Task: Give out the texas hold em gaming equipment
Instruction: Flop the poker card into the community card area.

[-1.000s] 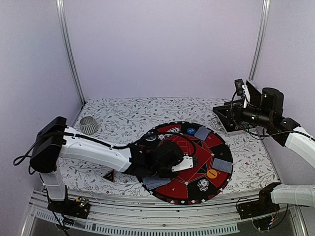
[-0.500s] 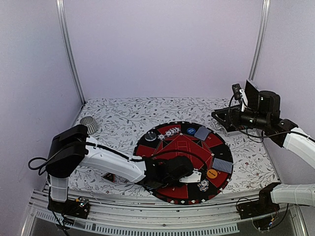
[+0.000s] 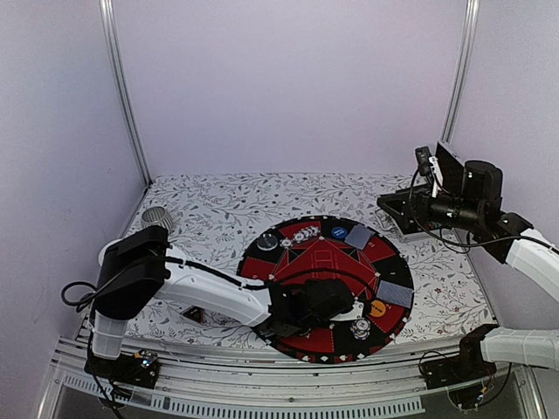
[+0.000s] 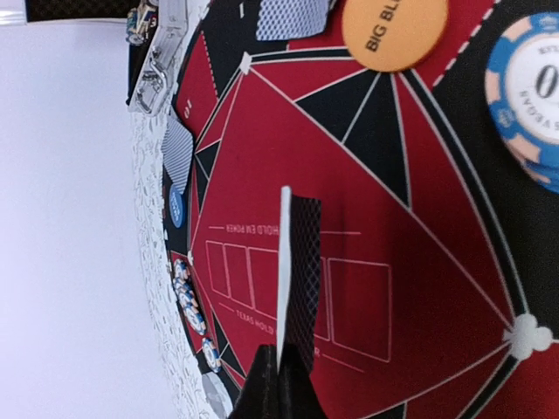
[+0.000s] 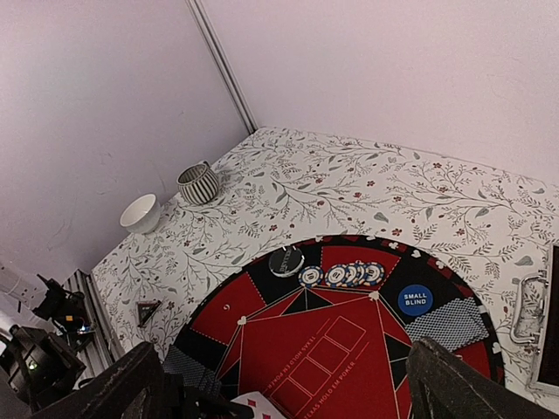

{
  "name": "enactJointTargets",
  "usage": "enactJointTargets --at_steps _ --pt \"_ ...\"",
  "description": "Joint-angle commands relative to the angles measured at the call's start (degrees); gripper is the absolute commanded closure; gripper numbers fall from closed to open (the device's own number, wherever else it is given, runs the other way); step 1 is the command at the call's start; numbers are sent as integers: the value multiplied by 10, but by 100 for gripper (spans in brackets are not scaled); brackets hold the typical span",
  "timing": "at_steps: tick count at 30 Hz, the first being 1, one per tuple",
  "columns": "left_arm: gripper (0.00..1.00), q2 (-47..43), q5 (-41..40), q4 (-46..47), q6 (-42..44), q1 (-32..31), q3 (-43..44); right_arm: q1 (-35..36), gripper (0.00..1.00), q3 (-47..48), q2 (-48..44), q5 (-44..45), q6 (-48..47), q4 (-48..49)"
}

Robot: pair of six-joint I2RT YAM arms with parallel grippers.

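The playing card (image 4: 300,271) is standing edge-on above the mat's red centre. My left gripper should pull back and tip the card face up next to the blue-white chip (image 3: 360,329).
My left gripper (image 3: 354,311) is shut on a playing card (image 4: 293,262), held edge-on low over the red centre of the round mat (image 3: 319,257); its white face shows in the right wrist view (image 5: 262,407). An orange disc (image 3: 376,308) and a blue-white chip (image 3: 360,328) lie just right of it. A row of chips (image 3: 306,234), a dark disc (image 3: 267,242), a blue disc (image 3: 339,232) and cards (image 3: 358,236) (image 3: 395,293) lie round the mat. The black-red triangle (image 3: 194,312) lies left of the mat. My right gripper (image 5: 281,349) is open, raised at the back right.
A striped cup (image 3: 157,218) and a white bowl (image 5: 140,212) stand at the far left. A black case (image 3: 403,218) sits at the back right under the right arm. My left arm lies across the mat's near left part.
My left gripper has carried the card to the right and nearer, from the mat's middle toward the orange disc. The right arm has barely moved.
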Motion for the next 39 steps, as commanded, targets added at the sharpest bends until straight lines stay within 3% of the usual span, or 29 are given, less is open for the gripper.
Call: enactJointTargets --at_steps 1,6,15,22,33,39 --pt "100 0 -24 25 12 6 2 0 1 -7 -18 -18 18 7" --pt "100 -8 -74 97 44 -1 -22 0 1 -25 -50 -30 36 12" --pt "100 -15 43 20 16 -10 -19 0 1 -47 -103 -91 54 7" --pt "100 30 26 -55 -17 -12 8 0 1 -19 -136 -104 58 -34" --pt "100 4 83 -32 -16 -16 -40 0 1 16 -142 -103 30 -73" --pt "69 -1 89 -28 -14 -17 -44 0 1 21 -139 -104 26 -74"
